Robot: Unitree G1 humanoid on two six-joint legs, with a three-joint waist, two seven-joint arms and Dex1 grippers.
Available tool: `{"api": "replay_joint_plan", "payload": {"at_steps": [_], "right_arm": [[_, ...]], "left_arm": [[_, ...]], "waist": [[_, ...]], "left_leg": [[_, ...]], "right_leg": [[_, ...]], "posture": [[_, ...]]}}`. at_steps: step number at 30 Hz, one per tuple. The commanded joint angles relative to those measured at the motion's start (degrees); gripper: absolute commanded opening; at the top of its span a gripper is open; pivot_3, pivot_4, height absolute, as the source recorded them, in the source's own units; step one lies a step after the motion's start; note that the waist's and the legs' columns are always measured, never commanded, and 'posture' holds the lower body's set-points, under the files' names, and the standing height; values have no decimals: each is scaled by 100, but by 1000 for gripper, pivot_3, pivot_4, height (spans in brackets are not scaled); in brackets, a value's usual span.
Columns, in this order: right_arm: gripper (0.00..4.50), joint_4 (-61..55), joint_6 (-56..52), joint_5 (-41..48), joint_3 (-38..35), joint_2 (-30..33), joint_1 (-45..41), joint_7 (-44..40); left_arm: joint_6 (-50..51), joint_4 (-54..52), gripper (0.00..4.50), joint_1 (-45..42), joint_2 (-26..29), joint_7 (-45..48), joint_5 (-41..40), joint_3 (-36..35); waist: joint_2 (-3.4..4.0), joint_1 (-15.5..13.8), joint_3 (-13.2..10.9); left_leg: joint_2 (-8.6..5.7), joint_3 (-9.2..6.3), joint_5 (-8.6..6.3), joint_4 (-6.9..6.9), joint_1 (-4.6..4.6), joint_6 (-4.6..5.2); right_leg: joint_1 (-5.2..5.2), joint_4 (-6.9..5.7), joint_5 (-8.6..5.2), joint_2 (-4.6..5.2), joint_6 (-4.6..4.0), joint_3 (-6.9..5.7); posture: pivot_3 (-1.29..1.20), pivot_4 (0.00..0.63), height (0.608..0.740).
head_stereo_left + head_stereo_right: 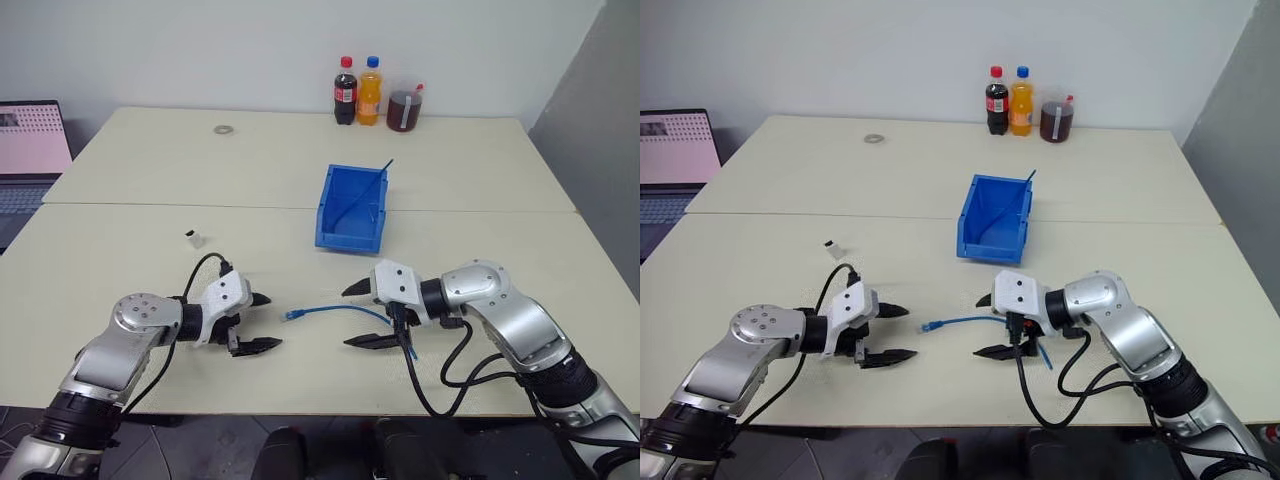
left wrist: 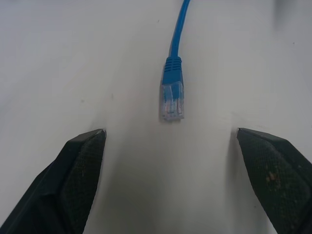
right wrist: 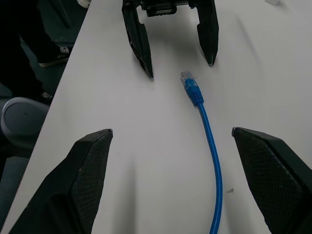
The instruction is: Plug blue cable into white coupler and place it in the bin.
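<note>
My right gripper straddles the blue cable far behind its plug, so next my left gripper lifts the clear tip and hands the plug to my right gripper.
The blue cable lies loose on the table between my two grippers, with its clear plug pointing toward the left one. My left gripper is open and empty, its fingers just short of the plug. Facing it from the other side, my right gripper is open above the cable's middle and holds nothing. The white coupler sits alone on the table, farther back and to the left of the left gripper. Behind the cable stands the blue bin.
A thin dark blue strand leans out of the bin's far right corner. Two bottles and a jar of dark liquid stand at the table's back edge. A small ring lies at the back left. A laptop sits off the table's left side.
</note>
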State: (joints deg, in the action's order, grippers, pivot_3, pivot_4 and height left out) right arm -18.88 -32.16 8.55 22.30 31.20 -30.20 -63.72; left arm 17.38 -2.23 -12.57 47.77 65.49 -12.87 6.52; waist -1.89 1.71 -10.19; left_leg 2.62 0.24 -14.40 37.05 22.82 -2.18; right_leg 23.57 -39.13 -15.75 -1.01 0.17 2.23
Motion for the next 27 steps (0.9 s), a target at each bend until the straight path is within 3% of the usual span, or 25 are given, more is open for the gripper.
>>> {"api": "replay_joint_plan", "payload": {"at_steps": [1, 4, 11, 23, 27], "right_arm": [[4168, -329, -112, 159, -242, 26, 50, 209], [4168, -414, -184, 205, -281, 48, 101, 316], [4229, -614, -380, 369, -365, 116, 187, 496], [4229, -911, -612, 678, -619, 143, 445, 951], [4229, -1010, -586, 705, -738, 207, 633, 1136]], "left_arm": [[77, 90, 4500, -183, -165, -92, 188, 227], [186, 112, 4500, -291, -257, -113, 244, 313], [440, 82, 2784, -379, -352, -71, 370, 504], [846, -459, 400, -34, -304, 42, 168, 586], [765, -424, 217, -16, -335, -30, 159, 501]], "waist": [[0, -2, 0], [-2, -31, 1], [-2, -24, 3], [-2, -14, 7], [-2, -15, 7]], "left_leg": [[0, 0, 0, 1, 0, 0], [-2, -1, 0, 3, 1, 0], [-3, -1, 0, 8, 0, 0], [-1, -3, 0, 5, -2, 0], [-2, -3, 0, 5, -4, 0]], "right_leg": [[-1, 0, -1, 0, 2, 0], [-6, 1, -2, 0, 4, -3], [-11, 4, 1, 7, 13, 5], [-12, 4, 0, 7, 14, 6], [-13, 4, 0, 7, 14, 7]], "posture": [[0, 150, 740], [0, 150, 740], [0, 150, 740], [0, 150, 740], [0, 150, 740]]}}
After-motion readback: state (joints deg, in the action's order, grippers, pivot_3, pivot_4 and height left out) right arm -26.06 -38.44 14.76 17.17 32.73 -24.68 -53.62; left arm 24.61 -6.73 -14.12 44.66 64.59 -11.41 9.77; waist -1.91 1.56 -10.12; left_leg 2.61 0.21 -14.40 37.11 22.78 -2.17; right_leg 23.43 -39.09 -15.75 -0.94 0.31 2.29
